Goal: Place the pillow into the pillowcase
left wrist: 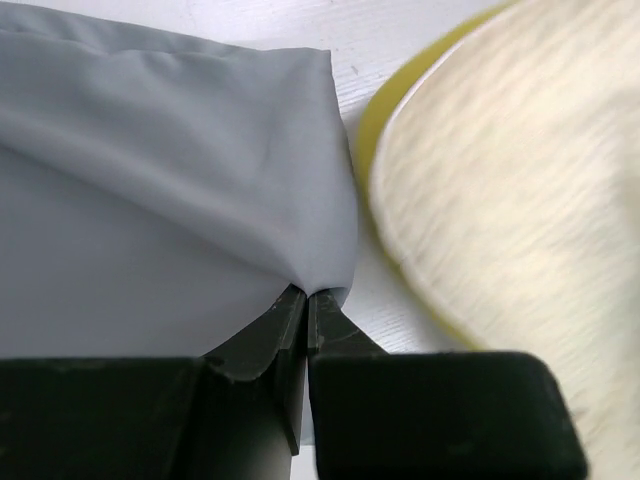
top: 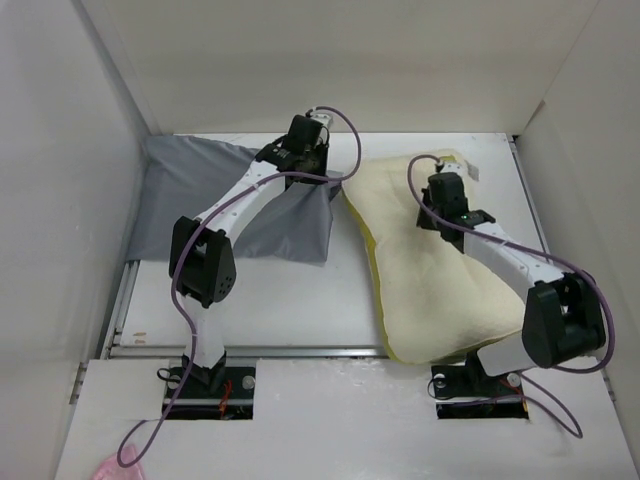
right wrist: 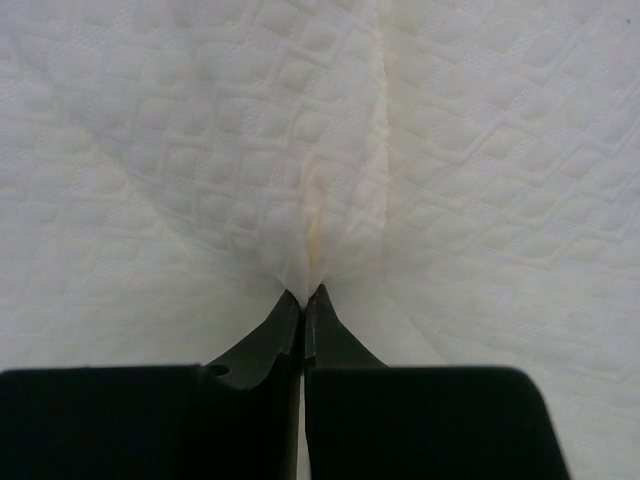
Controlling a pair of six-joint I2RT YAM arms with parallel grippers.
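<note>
I should draw my left gripper back and lift the pillowcase's edge (top: 329, 215) while my right gripper slides the pillow under it, because the pillow's yellow edge (top: 373, 258) is outside the pillowcase.
The grey pillowcase (top: 235, 205) lies wrinkled at the back left of the table. My left gripper (top: 322, 182) is shut on its right edge, where the cloth bunches into the tips (left wrist: 305, 292). The cream-yellow pillow (top: 420, 265) lies to the right, its yellow edge close to the pillowcase (left wrist: 150, 200). My right gripper (top: 432, 215) sits on top of the pillow, shut on a pinched fold of its quilted fabric (right wrist: 305, 290). In the left wrist view the pillow (left wrist: 520, 180) fills the right side.
White walls enclose the table on the left, back and right. A metal rail (top: 250, 350) runs along the near edge of the white tabletop (top: 280, 300). A small white tag (top: 470, 172) shows at the pillow's far corner.
</note>
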